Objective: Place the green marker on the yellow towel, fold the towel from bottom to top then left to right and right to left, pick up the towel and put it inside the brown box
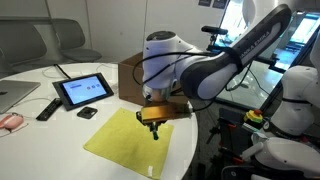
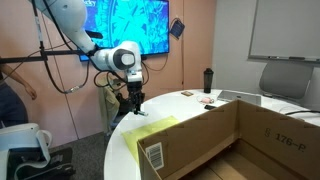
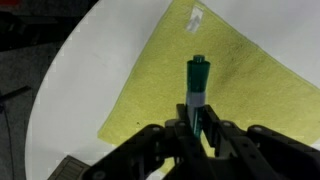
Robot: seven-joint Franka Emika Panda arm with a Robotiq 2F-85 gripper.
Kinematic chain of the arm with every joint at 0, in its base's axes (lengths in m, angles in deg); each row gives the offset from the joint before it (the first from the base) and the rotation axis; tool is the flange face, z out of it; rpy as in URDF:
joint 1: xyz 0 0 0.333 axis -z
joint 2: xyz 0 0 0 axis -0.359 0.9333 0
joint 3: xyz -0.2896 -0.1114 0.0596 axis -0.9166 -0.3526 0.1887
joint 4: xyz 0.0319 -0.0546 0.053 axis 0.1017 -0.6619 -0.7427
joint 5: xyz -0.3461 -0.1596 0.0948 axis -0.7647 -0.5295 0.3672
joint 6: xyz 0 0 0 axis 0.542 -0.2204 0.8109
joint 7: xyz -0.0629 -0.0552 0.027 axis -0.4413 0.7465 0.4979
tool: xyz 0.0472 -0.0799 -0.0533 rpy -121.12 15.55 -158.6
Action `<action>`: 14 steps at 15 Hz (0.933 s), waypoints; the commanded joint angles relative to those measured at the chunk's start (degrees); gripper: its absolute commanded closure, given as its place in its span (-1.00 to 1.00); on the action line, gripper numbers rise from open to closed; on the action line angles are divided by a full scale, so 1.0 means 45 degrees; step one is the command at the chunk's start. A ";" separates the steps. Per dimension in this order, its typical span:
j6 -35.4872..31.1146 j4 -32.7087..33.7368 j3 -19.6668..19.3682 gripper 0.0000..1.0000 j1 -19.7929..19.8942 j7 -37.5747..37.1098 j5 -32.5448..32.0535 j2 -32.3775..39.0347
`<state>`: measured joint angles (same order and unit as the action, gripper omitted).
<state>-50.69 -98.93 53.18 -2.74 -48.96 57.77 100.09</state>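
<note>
My gripper is holding the green marker (image 3: 197,80) above the flat, empty yellow towel. It should keep moving toward the towel's middle (image 1: 131,141), go down, and let go of the marker there.
The yellow towel (image 1: 128,141) lies flat on the white round table, seen in both exterior views (image 2: 152,133) and in the wrist view (image 3: 200,85). My gripper (image 3: 197,125) is shut on the green marker (image 3: 197,82), which sticks out past the fingertips above the towel's middle. In an exterior view the gripper (image 1: 154,125) hangs just above the towel, and in an exterior view the gripper (image 2: 137,106) hovers over the towel's far end. The brown box (image 1: 137,78) stands behind the towel, and in an exterior view the brown box (image 2: 215,140) is open-topped with a white label.
A black-framed tablet (image 1: 84,91), a remote (image 1: 47,109) and a small dark object (image 1: 88,113) lie on the table beside the towel. A dark bottle (image 2: 208,80) stands at the far side. The table edge (image 3: 62,75) curves close to the towel.
</note>
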 commanded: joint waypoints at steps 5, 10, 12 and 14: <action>-0.2661 0.0392 -0.0670 0.90 0.0055 -0.4212 0.0154 0.1755; -0.3365 0.1477 -0.1147 0.90 -0.0115 -0.5157 -0.0074 0.3107; -0.3237 0.1990 -0.1392 0.90 -0.0201 -0.5271 -0.0171 0.3579; -0.3162 0.2467 -0.1561 0.90 -0.0198 -0.5249 -0.0140 0.3993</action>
<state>-64.95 -92.38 48.01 -2.63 -70.83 57.80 114.66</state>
